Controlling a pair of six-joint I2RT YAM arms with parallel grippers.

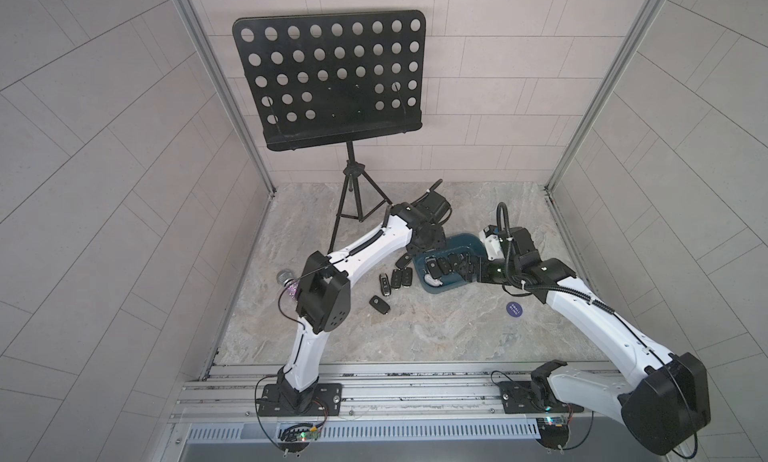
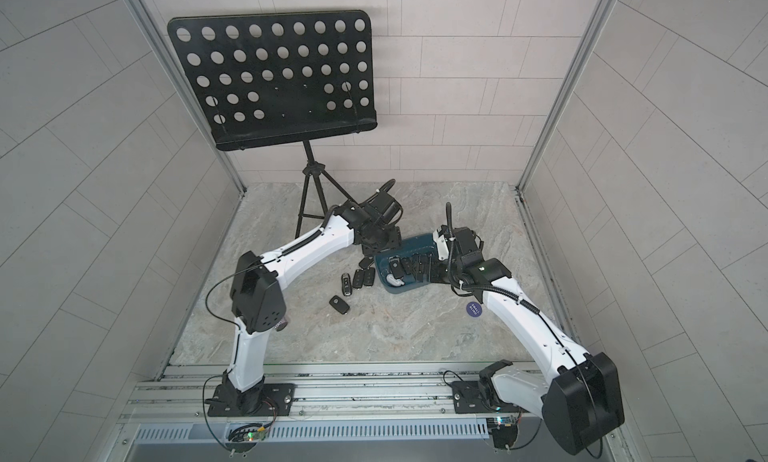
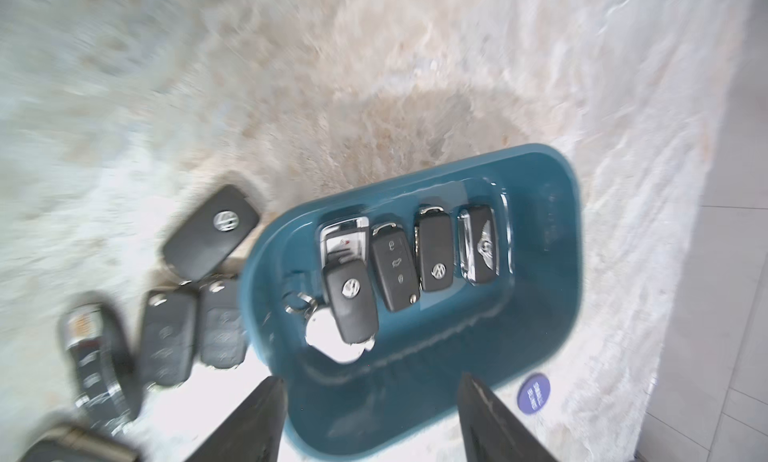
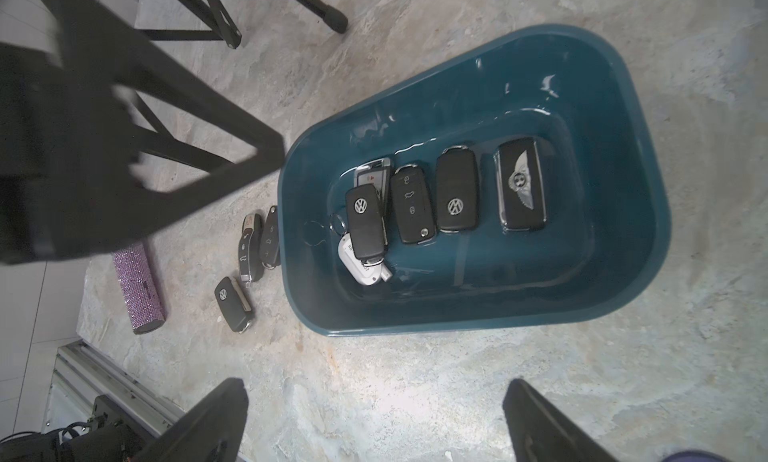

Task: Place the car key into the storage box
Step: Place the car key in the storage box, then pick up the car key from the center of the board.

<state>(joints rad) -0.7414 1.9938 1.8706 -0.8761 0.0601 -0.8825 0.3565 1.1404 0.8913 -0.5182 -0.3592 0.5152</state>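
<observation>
I should move my left gripper away first, because it hangs over the storage box's end [image 1: 419, 268]. My right gripper should then take the car key [image 1: 407, 277] next to that end.
The dark teal storage box [image 1: 461, 243] [image 4: 602, 198] sits mid-table, and several black car keys lie in a row inside it. One VW key [image 3: 351, 299] [image 4: 365, 223] rests on a white tag and a silver key. More car keys lie on the table left of the box, among them a VW fob [image 3: 212, 235] and a loose one [image 1: 380, 304]. My left gripper [image 3: 372, 379] hangs open over the box's end, with nothing between its fingers. My right gripper [image 4: 376, 383] is open and empty above bare table at the box's near side.
A black perforated music stand [image 1: 328, 77] on a tripod stands at the back left. A sparkly purple microphone [image 1: 291, 287] lies by the left arm's elbow. A round purple sticker [image 1: 514, 309] is on the table right of the box. Metal rails run along the front edge.
</observation>
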